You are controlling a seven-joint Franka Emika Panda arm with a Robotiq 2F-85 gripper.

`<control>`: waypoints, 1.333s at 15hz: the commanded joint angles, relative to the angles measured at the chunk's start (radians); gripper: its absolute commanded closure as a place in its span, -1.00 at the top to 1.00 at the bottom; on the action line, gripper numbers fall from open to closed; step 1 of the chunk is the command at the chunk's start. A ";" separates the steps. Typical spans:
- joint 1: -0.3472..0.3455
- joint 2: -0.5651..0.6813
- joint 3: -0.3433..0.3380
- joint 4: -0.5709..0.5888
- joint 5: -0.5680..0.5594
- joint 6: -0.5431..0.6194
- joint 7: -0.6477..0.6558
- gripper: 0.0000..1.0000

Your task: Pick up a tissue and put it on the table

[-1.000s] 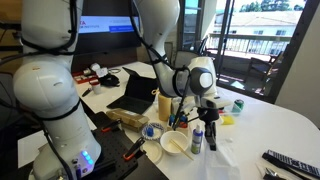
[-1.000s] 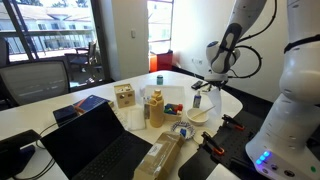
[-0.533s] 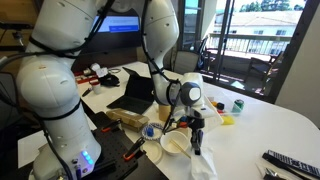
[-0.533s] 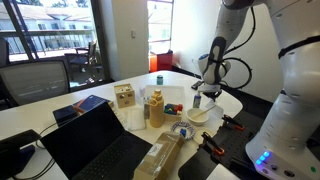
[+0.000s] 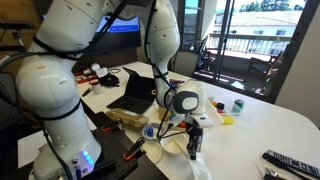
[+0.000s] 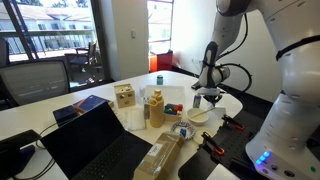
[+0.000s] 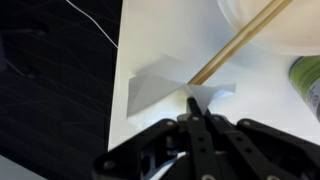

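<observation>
The wooden stick (image 7: 221, 57) is leaning out of the bowl over the tissue, so my gripper should pull the tissue away to the clear table (image 5: 186, 170) near the table's edge before it opens.
My gripper (image 7: 193, 104) is shut on a white tissue (image 7: 158, 84), pinching its edge between the closed fingers. In the wrist view the tissue lies spread on the white table (image 7: 170, 35), close to the table's edge. In an exterior view the gripper (image 5: 193, 147) is low over the table (image 5: 285, 125), next to a white bowl (image 5: 173, 146), with the tissue (image 5: 201, 167) hanging just below it. In the other exterior view the gripper (image 6: 213, 103) is near the far edge of the table (image 6: 178, 78); the tissue is a white patch under its fingers, just beside the bowl.
A wooden stick (image 7: 238, 42) leans out of the bowl (image 7: 275, 25) over the tissue. A green bottle (image 7: 309, 82) stands beside it. A laptop (image 5: 131, 90), a remote (image 5: 291, 160), a green can (image 5: 237, 104) and a wooden box (image 6: 124, 96) are on the table.
The gripper has come down and closer to the bowl, with the tissue in it. The tissue now reaches the table surface.
</observation>
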 commanded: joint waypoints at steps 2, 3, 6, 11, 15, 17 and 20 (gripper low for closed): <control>0.018 -0.084 -0.025 -0.025 0.090 -0.002 -0.106 -0.99; 0.034 -0.103 -0.040 -0.033 0.095 0.007 -0.115 -0.99; 0.059 -0.161 -0.067 -0.041 0.105 0.045 -0.132 -0.99; 0.104 -0.231 -0.114 -0.064 0.101 0.117 -0.128 -0.99; 0.103 -0.225 -0.128 -0.097 0.116 0.144 -0.132 -0.99; 0.092 -0.214 -0.135 -0.125 0.133 0.159 -0.134 -0.99; 0.092 -0.192 -0.173 -0.168 0.163 0.169 -0.135 -0.99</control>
